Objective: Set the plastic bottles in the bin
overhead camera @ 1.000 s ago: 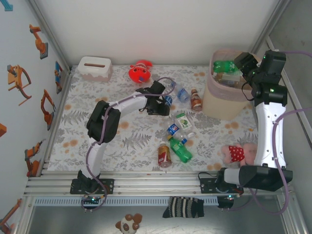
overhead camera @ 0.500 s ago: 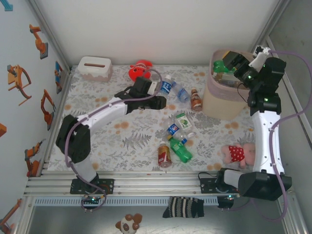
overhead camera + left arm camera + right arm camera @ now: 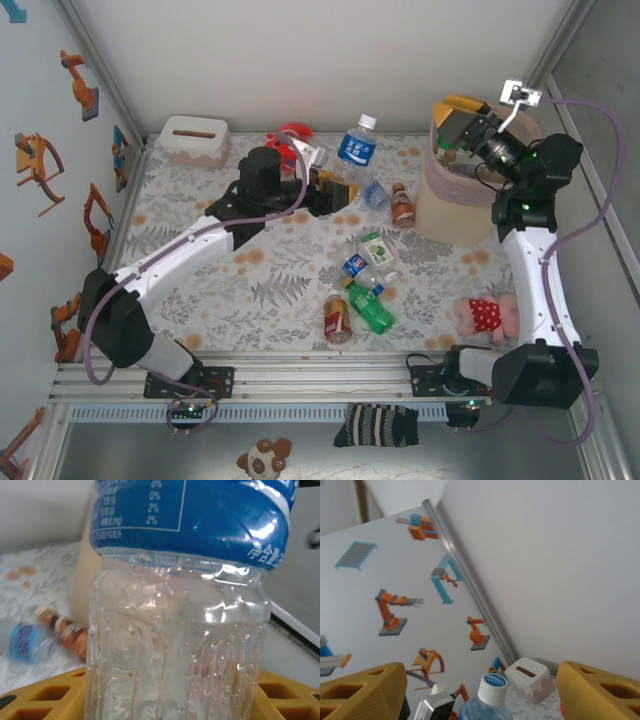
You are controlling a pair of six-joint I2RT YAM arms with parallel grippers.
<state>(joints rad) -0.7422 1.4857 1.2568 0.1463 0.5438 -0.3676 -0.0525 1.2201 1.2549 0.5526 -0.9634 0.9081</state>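
Observation:
Pale shapes (image 3: 462, 162) can be seen under the green bottle in the bin (image 3: 470, 200), so I should expect more clear bottles in a pile inside when I bring this one over.
My left gripper (image 3: 333, 188) is shut on the base of a clear plastic bottle (image 3: 354, 150) with a blue label and white cap, holding it upright above the mat. In the left wrist view this bottle (image 3: 175, 630) stands between my yellow fingers (image 3: 45, 697). The pale pink bin (image 3: 455, 200) stands at the back right, with a green bottle (image 3: 446, 146) inside. My right gripper (image 3: 462, 118) hovers open over the bin's rim; its view looks past its fingers (image 3: 365, 690) at the held bottle's cap (image 3: 492, 684). Several more bottles lie on the mat, among them a green bottle (image 3: 371, 311) and a brown bottle (image 3: 402, 204).
A white tissue box (image 3: 195, 140) sits at the back left, and a red plush toy (image 3: 285, 135) lies behind my left wrist. A pink plush (image 3: 488, 315) lies by the right arm's base. A clear blue-labelled bottle (image 3: 375, 193) lies just beside the left gripper.
My left arm has stretched out and raised the blue-labelled bottle off the mat until it stands upright. The right gripper has swung up and to the left over the bin.

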